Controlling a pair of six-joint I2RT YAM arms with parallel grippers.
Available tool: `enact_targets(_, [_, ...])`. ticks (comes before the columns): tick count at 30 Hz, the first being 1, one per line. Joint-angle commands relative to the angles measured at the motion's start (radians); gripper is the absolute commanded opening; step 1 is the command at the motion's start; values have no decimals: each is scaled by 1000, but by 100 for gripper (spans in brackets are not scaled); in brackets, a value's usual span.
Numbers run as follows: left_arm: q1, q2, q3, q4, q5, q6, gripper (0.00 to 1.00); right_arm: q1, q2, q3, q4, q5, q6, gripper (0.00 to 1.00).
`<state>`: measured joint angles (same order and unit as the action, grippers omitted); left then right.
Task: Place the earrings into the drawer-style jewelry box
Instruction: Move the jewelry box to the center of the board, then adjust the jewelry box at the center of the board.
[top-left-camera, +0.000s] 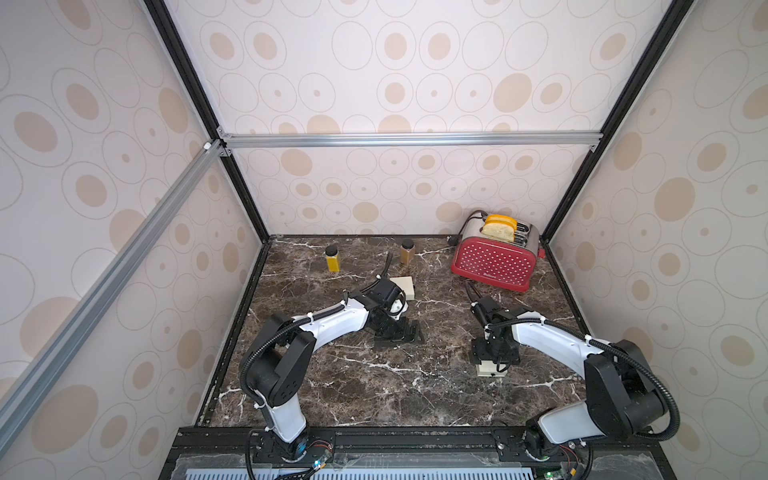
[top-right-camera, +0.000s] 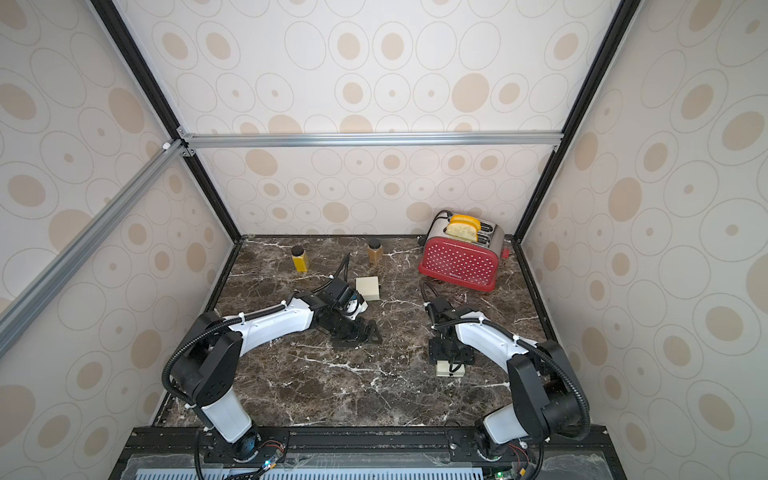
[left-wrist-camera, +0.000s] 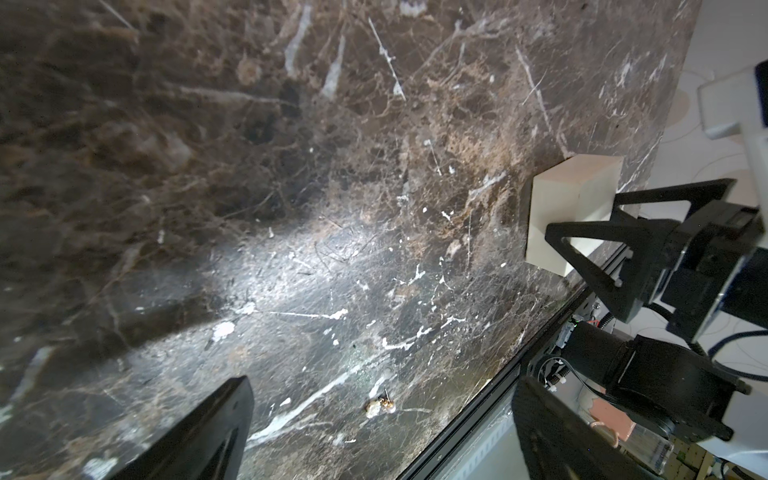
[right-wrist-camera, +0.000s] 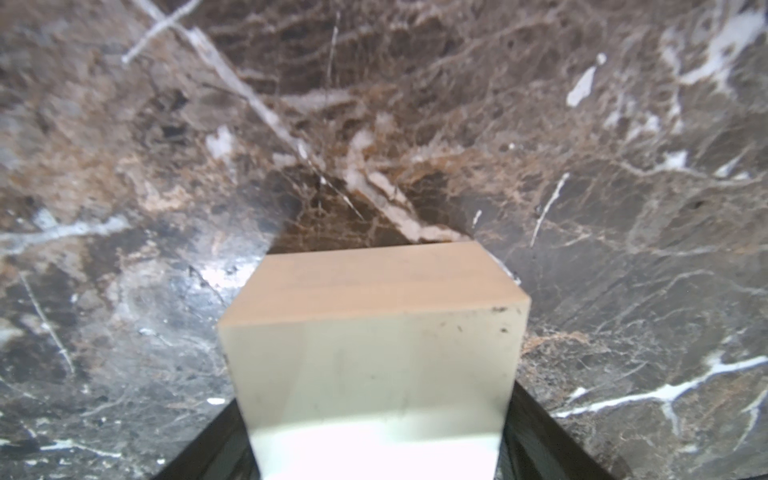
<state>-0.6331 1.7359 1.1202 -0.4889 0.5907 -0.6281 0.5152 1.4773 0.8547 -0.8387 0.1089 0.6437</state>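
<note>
Next, I move my left gripper to the left while my right gripper brings the cream jewelry box (top-left-camera: 490, 369) to mid-table (top-left-camera: 425, 318), because the box stands far from the earring.
A small gold and pearl earring (left-wrist-camera: 380, 406) lies on the dark marble table, seen only in the left wrist view. My left gripper (left-wrist-camera: 383, 388) hangs well above the table, behind it, open, with the earring seen between the two fingers and touching neither. In both top views this gripper (top-left-camera: 405, 332) sits mid-table. A cream jewelry box (right-wrist-camera: 374, 332) stands on the table at the front right. My right gripper (right-wrist-camera: 374, 440) is shut on it, fingers pressed against both sides. The box (top-left-camera: 492, 369) pokes out under that gripper (top-left-camera: 494, 359). No drawer opening shows.
A second cream box (top-left-camera: 406, 286) lies just behind the left wrist. A yellow jar (top-left-camera: 332, 258) and a brown jar (top-left-camera: 407, 252) stand near the back wall. A red toaster (top-left-camera: 494, 266) with bread fills the back right corner. The table's front edge (left-wrist-camera: 498, 365) runs close to the earring.
</note>
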Motion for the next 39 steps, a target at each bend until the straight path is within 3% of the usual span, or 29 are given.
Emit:
enact_targets(1, [29, 17, 19, 8, 24, -11, 99, 17, 46, 56, -29, 21, -20, 65])
enact_targets(5, [65, 6, -9, 35, 41, -37, 99, 78, 124, 167, -25, 30, -68, 65])
enact_targets(14, [157, -54, -73, 45, 30, -75, 99, 259, 458, 560, 22, -21, -427, 64])
enact_targets(20, [215, -106, -120, 43, 9, -89, 99, 293, 540, 636, 90, -131, -553, 64])
enact_targets(24, [229, -117, -121, 59, -2, -96, 99, 298, 557, 633, 106, -155, -575, 70])
enact_targets(29, [227, -67, -76, 75, 17, -98, 99, 299, 476, 618, 104, -138, -557, 86])
enact_targets(33, [188, -12, -10, 90, 22, -95, 99, 299, 345, 564, 89, -112, -429, 95])
enact_targets(37, [141, 90, 117, 79, 30, -80, 99, 297, 124, 310, 230, -109, -189, 97])
enact_targets(39, [140, 149, 189, 67, 29, -76, 99, 293, 32, 164, 338, -102, -49, 92])
